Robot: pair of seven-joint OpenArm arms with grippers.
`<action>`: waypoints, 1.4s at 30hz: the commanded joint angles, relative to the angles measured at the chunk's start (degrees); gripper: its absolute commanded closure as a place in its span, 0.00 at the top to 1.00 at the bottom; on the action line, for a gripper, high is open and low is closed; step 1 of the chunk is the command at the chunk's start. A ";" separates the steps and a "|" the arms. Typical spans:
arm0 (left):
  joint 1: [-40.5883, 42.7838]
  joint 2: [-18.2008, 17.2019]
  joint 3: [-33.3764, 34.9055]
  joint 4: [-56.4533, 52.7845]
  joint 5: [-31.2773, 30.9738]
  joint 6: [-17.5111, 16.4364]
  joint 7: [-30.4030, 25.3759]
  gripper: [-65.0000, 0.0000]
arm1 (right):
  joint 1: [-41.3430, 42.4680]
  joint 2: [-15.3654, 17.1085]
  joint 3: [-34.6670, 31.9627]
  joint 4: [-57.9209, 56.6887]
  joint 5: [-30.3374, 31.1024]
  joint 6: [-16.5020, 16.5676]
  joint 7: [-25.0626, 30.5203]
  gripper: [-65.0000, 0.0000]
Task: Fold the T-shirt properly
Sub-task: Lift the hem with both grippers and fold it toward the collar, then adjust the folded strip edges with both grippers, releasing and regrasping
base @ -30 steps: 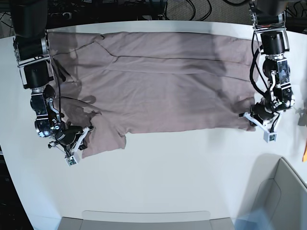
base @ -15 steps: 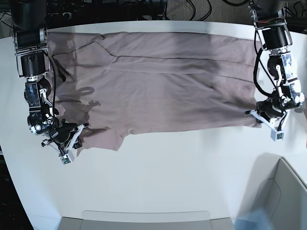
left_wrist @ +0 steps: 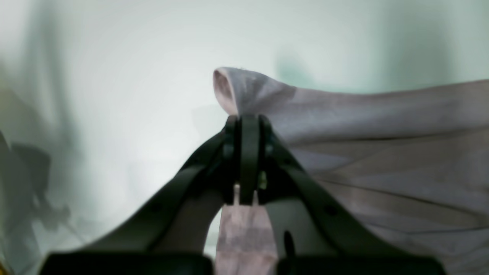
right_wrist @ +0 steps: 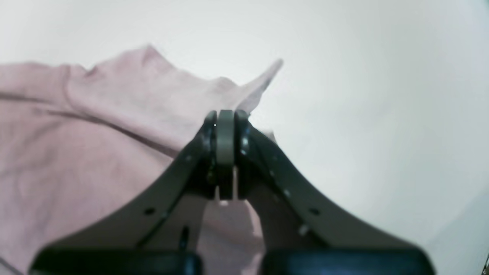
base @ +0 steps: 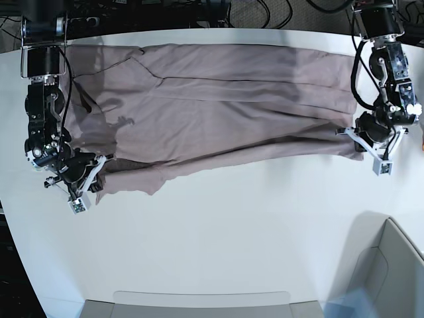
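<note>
I should next carry the T-shirt's corner with my right gripper toward the T-shirt's edge (base: 109, 47) nearest my base until the fold lies flat, and then let go, as the T-shirt's far edge (base: 245, 158) is stretched from gripper to gripper.
The mauve-pink T-shirt (base: 218, 106) lies spread wide across the back half of the white table (base: 218, 245), with its near edge stretched between the two arms. At the right of the base view, my left gripper (base: 358, 150) is shut on the shirt's near right corner. The left wrist view shows its fingertips (left_wrist: 248, 122) pinching a small fold of the T-shirt (left_wrist: 382, 152). My right gripper (base: 99, 180), at the left of the base view, is shut on the near left corner. In the right wrist view its jaws (right_wrist: 225, 118) clamp a pointed edge of the T-shirt (right_wrist: 95, 133).
A grey bin (base: 392, 265) stands at the table's near right corner. A flat grey tray (base: 199, 303) lies along the front edge. Dark cables (base: 265, 12) run behind the table's back edge.
Both grippers have moved outward and toward the back while still holding the shirt. The near edge has pulled taut and the hanging left flap has drawn up.
</note>
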 commanded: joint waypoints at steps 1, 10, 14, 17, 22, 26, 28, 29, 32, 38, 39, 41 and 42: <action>0.02 -1.06 -1.04 1.83 -0.13 -0.05 -0.81 0.00 | 0.65 1.08 1.22 2.34 0.32 0.83 0.43 0.00; 5.82 -0.18 -5.17 7.89 -0.13 -0.05 2.80 0.00 | -7.26 0.11 12.47 12.97 0.32 8.65 -5.98 0.00; 8.72 -0.18 -5.52 10.09 -0.13 -0.05 2.80 0.00 | -11.92 0.28 16.17 19.39 0.32 9.53 -9.24 0.00; 10.92 -0.18 -5.61 10.97 -0.13 -0.05 2.89 0.00 | -15.26 0.28 19.24 23.79 0.32 10.76 -11.70 0.00; 14.44 -0.18 -5.61 10.97 -0.13 -0.05 2.62 0.00 | -20.98 0.11 24.17 28.53 0.32 13.93 -14.16 0.00; 17.08 -0.18 -5.61 10.97 -0.13 -0.05 2.09 0.00 | -26.87 0.02 26.98 32.23 0.40 14.28 -14.34 0.00; 18.04 -0.18 -5.61 10.97 -0.13 -0.05 2.09 0.00 | -29.94 0.02 27.68 33.81 0.40 14.28 -14.34 0.00; 18.39 -0.18 -5.61 10.97 -0.13 -0.05 2.01 0.00 | -31.35 0.02 27.68 34.34 0.76 14.28 -14.34 0.00; 19.54 -0.18 -5.61 10.97 -0.13 -0.05 1.92 0.00 | -35.75 0.37 27.68 34.60 4.54 14.28 -14.25 0.00; 22.61 -0.18 -5.26 10.88 -0.04 -0.05 -1.51 0.00 | -40.84 -0.15 27.68 34.42 8.05 14.28 -14.16 0.00; 22.70 -0.18 -5.08 10.79 0.05 -0.05 -1.51 0.00 | -40.93 -0.68 27.51 34.25 7.97 14.28 -14.16 0.00; 22.70 0.17 -5.08 10.71 0.05 -0.05 -1.51 0.00 | -40.84 -1.47 27.51 33.99 7.79 14.28 -14.16 0.00; 22.70 0.88 -5.34 10.71 0.05 -0.05 -1.33 0.00 | -40.84 -1.56 27.33 33.99 7.88 14.28 -14.16 0.00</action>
